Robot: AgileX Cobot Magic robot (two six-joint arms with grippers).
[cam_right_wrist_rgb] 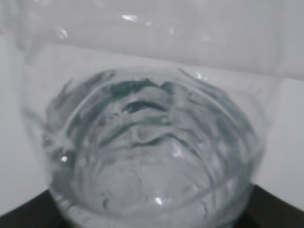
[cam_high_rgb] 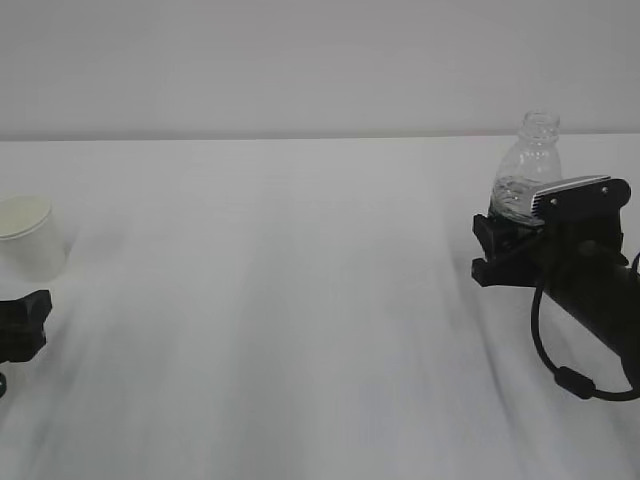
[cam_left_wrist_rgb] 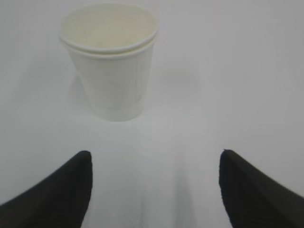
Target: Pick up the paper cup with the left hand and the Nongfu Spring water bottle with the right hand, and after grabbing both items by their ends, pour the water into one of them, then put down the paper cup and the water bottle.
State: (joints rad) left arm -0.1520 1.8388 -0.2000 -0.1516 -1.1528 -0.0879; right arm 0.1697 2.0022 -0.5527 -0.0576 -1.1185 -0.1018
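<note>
The paper cup [cam_high_rgb: 33,240] is still beyond my open left gripper, so next my right gripper lowers the water bottle [cam_high_rgb: 527,178] and waits while my left gripper takes the cup.
The white paper cup [cam_high_rgb: 28,238] [cam_left_wrist_rgb: 111,61] stands upright at the table's far left. My left gripper [cam_high_rgb: 25,318] [cam_left_wrist_rgb: 154,152] is a short way in front of it, open, with only bare table between its fingers [cam_left_wrist_rgb: 61,190]. The clear Nongfu Spring water bottle [cam_high_rgb: 527,165] [cam_right_wrist_rgb: 152,142] stands upright at the right, its neck uncapped. A little water [cam_high_rgb: 515,190] shows low inside it. My right gripper [cam_high_rgb: 505,245] [cam_right_wrist_rgb: 152,209] is closed around the bottle's lower body, which hides the label band in the exterior view.
The white table [cam_high_rgb: 300,300] stretches between the two arms, with a pale wall behind it. The right arm's cable [cam_high_rgb: 560,370] loops down near the right edge.
</note>
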